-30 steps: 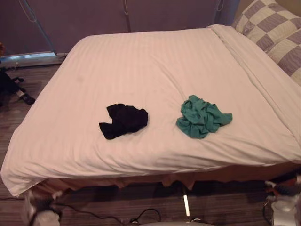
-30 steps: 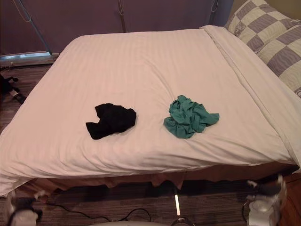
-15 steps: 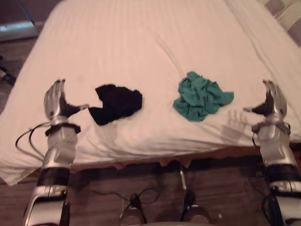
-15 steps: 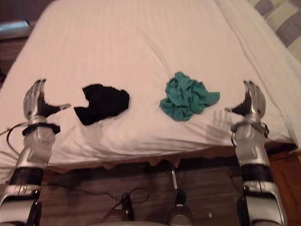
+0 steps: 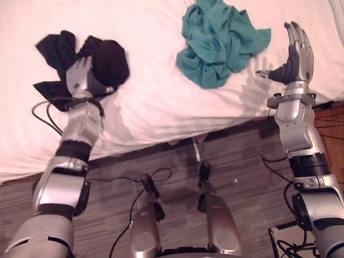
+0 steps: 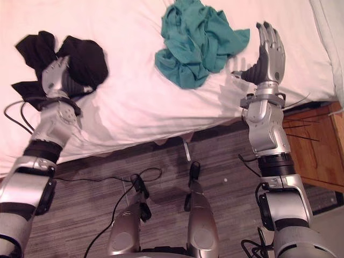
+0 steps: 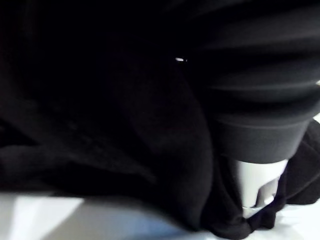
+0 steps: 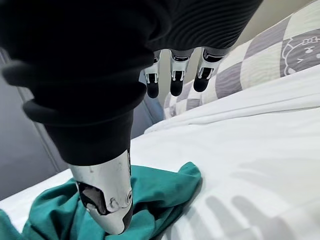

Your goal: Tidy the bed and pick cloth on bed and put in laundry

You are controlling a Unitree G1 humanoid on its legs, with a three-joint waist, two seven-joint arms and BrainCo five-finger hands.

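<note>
My gripper will carry the teal cloth [image 5: 219, 44], and it will stay a loose bundle with drooping edges, because the heaped folds [image 5: 211, 58] lie bunched on top of one another.
A black cloth [image 5: 107, 62] lies crumpled near the bed's front edge on the left. It bunches around my left hand [image 5: 79, 78], which is pressed into it from the near side. In the left wrist view the hand's thumb shows against the black cloth [image 7: 100, 100]. A teal green cloth [image 5: 220, 40] lies in a heap to the right on the white sheet [image 5: 161, 97]. My right hand [image 5: 294, 54] is held upright just right of the green cloth [image 8: 160, 195], open with straight fingers [image 8: 173, 85], touching nothing.
The bed's front edge runs across the view, with striped carpet [image 6: 161, 161] below it. A wooden piece of furniture [image 6: 317, 145] stands by the bed's right corner. Checkered pillows [image 8: 260, 55] lie at the head of the bed, past the green cloth.
The camera has tipped down and closer to the bed. My left hand has gone forward into the black cloth, which is now bunched up. My right hand has moved up beside the green cloth.
</note>
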